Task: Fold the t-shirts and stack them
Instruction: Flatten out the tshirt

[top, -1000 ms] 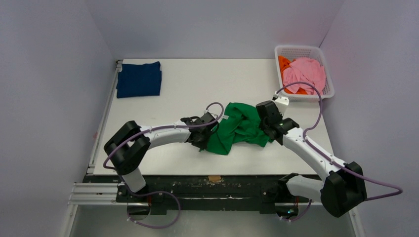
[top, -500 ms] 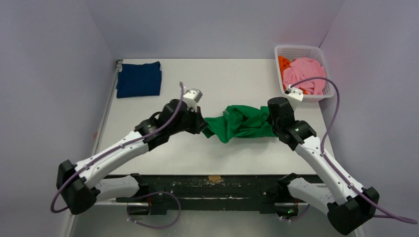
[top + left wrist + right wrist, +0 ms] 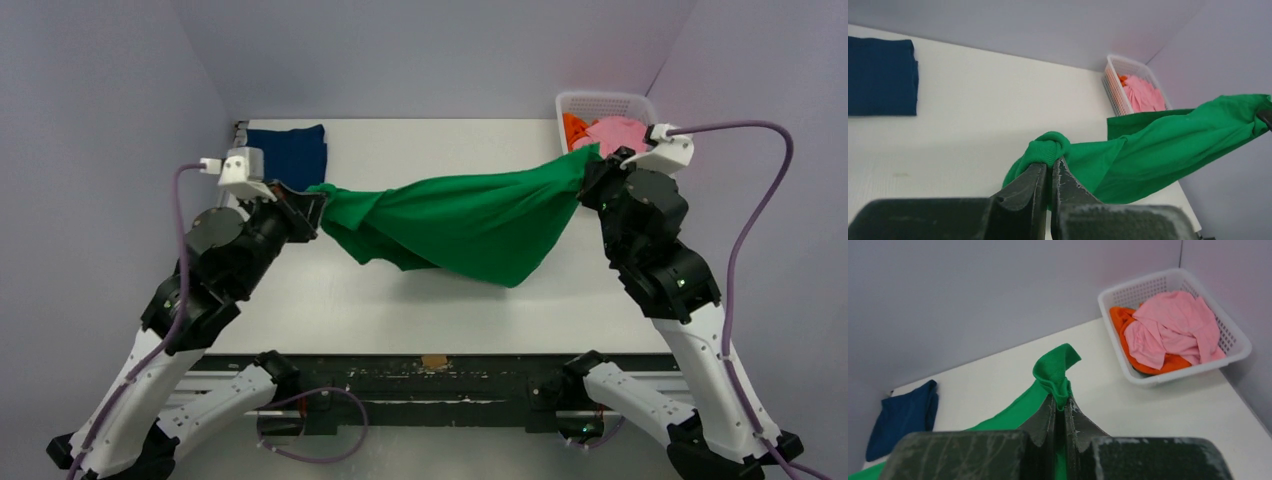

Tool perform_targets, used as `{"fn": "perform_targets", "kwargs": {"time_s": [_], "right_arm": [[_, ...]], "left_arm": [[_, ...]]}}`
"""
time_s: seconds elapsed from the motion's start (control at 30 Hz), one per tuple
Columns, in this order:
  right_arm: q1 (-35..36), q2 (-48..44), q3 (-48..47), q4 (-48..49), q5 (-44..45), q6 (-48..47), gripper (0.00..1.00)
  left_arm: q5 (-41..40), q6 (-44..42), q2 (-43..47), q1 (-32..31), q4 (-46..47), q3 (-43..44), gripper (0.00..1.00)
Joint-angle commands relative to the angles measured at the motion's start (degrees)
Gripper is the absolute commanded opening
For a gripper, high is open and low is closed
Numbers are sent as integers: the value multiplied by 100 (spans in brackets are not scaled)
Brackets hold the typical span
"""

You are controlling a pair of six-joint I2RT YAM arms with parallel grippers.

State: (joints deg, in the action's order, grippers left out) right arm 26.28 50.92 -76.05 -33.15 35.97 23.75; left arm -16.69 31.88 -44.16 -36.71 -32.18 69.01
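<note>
The robot should raise the green t-shirt high and swing it open before spreading it flat across the tabletop [image 3: 440, 318], because it hangs in gathered folds [image 3: 398, 232] between the robot's grippers.
A bright green t-shirt [image 3: 450, 220] hangs stretched above the table between both arms. My left gripper [image 3: 318, 203] is shut on its left end, a bunched fold [image 3: 1048, 148] pinched between the fingers. My right gripper [image 3: 588, 165] is shut on its right end, where a knot of green cloth [image 3: 1055, 372] sticks up from the jaws. A navy blue t-shirt [image 3: 292, 148] lies folded at the table's back left, partly hidden by the left wrist. Pink [image 3: 618, 135] and orange [image 3: 573, 127] t-shirts lie crumpled in the basket.
The white mesh basket [image 3: 600, 102] stands at the table's back right corner, close behind the right wrist. Grey walls close in the table on three sides. A purple cable [image 3: 745, 205] loops out from the right arm.
Both arms have risen and swung apart, left arm to the back left, right arm to the back right. The green t-shirt went from a crumpled heap on the table to a stretched, hanging sheet.
</note>
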Motion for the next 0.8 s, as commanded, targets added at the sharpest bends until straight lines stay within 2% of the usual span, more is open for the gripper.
{"fn": "perform_targets", "kwargs": {"time_s": [0.0, 0.17, 0.53, 0.63, 0.77], "right_arm": [[-14, -80, -768, 385, -677, -740, 0], [-16, 243, -1604, 437, -1224, -1097, 0], [-9, 1910, -3300, 1170, -331, -1932, 0], [-9, 1830, -3268, 1250, -448, -1909, 0], [-9, 1184, -2797, 1292, -846, -1750, 0]], "left_arm": [[-1041, -139, 452, 39, -414, 529, 0], [-1600, -453, 396, 39, -339, 1011, 0], [-2287, -1628, -1576, 252, -267, 3494, 0], [-2117, -1842, -1621, 256, -218, 3923, 0], [-1672, -2046, -1320, 256, -210, 4135, 0]]}}
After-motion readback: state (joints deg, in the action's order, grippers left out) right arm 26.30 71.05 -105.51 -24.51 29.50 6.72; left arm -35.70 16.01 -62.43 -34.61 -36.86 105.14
